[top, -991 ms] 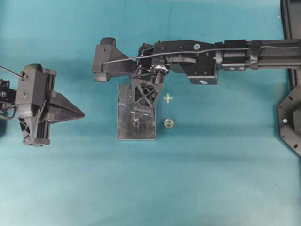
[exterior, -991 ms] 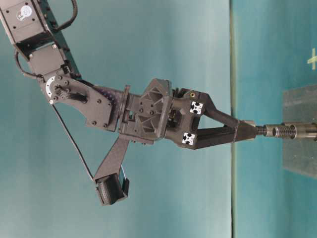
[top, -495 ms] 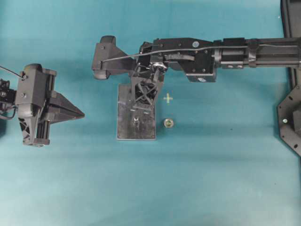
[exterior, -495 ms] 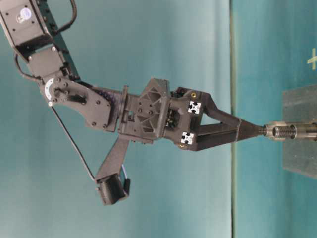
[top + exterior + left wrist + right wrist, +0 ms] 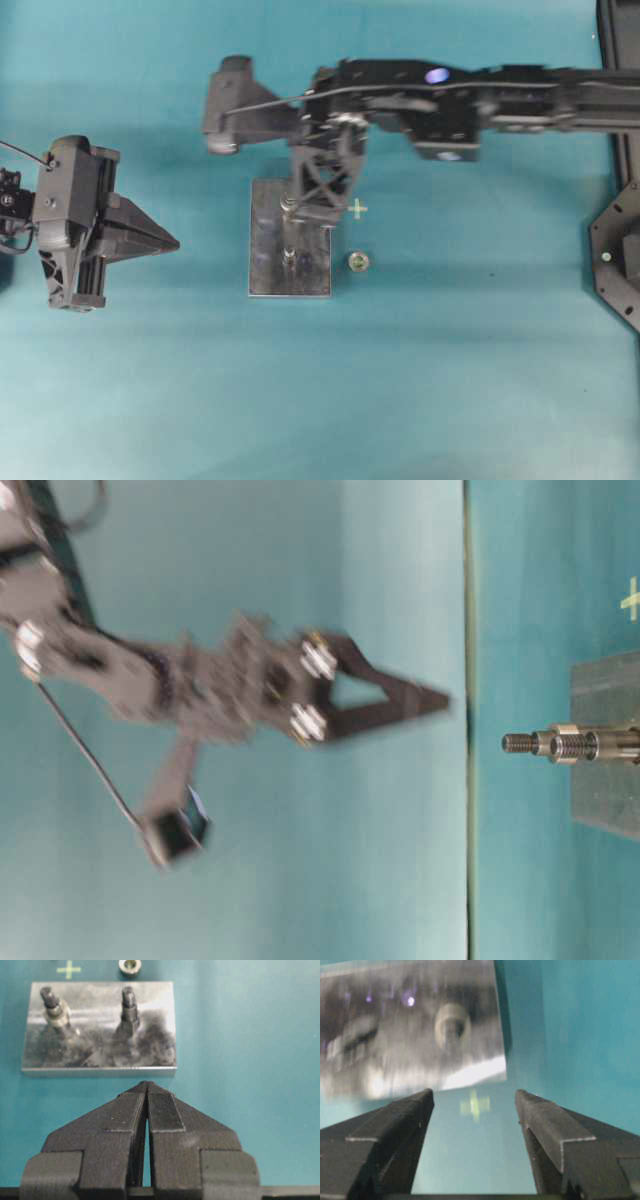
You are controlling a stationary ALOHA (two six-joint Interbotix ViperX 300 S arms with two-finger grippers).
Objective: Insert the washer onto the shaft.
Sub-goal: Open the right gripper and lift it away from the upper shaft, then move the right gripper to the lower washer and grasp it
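Note:
My gripper will lower the steel washer (image 5: 358, 261), and the washer should slide down the near shaft in the same way, because the far shaft's tip (image 5: 452, 1028) sticks out through its low ring.
A metal base plate (image 5: 268, 262) carries two upright threaded shafts. The washer (image 5: 59, 1014) sits ringed around the far shaft (image 5: 288, 205), low on it, and also shows in the right wrist view (image 5: 452, 1024). The near shaft (image 5: 129, 1004) is bare. My right gripper (image 5: 318, 208) is open and empty, raised above the plate's far end; in the table-level view it (image 5: 440, 698) is blurred and clear of the shaft tips (image 5: 516, 743). My left gripper (image 5: 172, 242) is shut and empty, left of the plate, pointing at it.
A second small metal washer (image 5: 358, 262) lies on the teal mat just right of the plate, below a yellow cross mark (image 5: 357, 209). A black fixture (image 5: 620, 250) stands at the right edge.
My right gripper was pinched on the shaft tip. It has opened and lifted away, moving fast, leaving the washer on the shaft. The left arm has not moved.

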